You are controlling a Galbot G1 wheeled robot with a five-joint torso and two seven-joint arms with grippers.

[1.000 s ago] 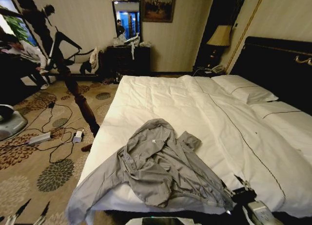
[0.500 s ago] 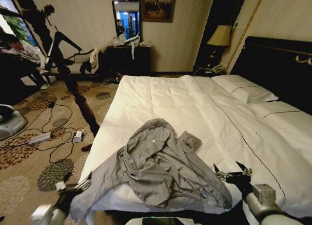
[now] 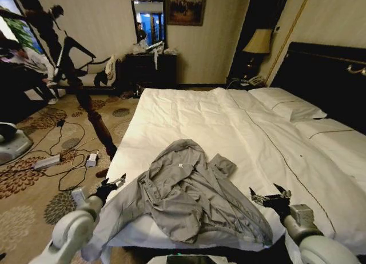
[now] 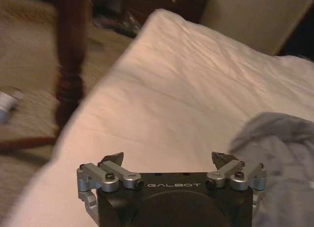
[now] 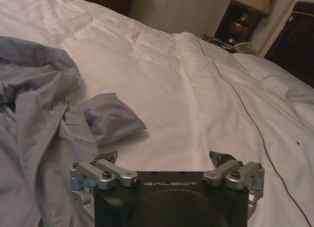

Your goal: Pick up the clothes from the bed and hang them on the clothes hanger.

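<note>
One sleeve is hanging loose over the bed's near edge (image 3: 96, 247), so I expect the sleeve (image 3: 117, 215) to trail up onto the bed when I lift the clothes.
The light grey clothes (image 3: 186, 190) lie crumpled on the near part of the bed (image 3: 194, 115), with one sleeve hanging over its near left edge. My left gripper (image 3: 111, 184) is open beside that edge, just left of the shirt's sleeve. In the left wrist view the open left gripper (image 4: 167, 160) faces the white duvet (image 4: 162, 99), with grey fabric (image 4: 279, 153) to one side. My right gripper (image 3: 270, 194) is open over the duvet, just right of the shirt's hem. The right wrist view has the right gripper (image 5: 163, 158) facing the duvet, the shirt (image 5: 39, 104) beside it. A thin black angled shape, probably the clothes hanger (image 3: 77, 47), is at the pole, far left.
A tall dark wooden pole (image 3: 94, 118) leans over the carpet left of the bed. Cables and a power strip (image 3: 46, 161) lie on the floor. Pillows (image 3: 286, 104) and the black headboard (image 3: 320, 75) are at the right, a lamp (image 3: 257, 44) and dresser (image 3: 150, 70) at the back.
Both arms came forward. The left gripper moved from the floor side to the bed's left edge by the sleeve. The right gripper moved slightly up by the shirt's hem.
</note>
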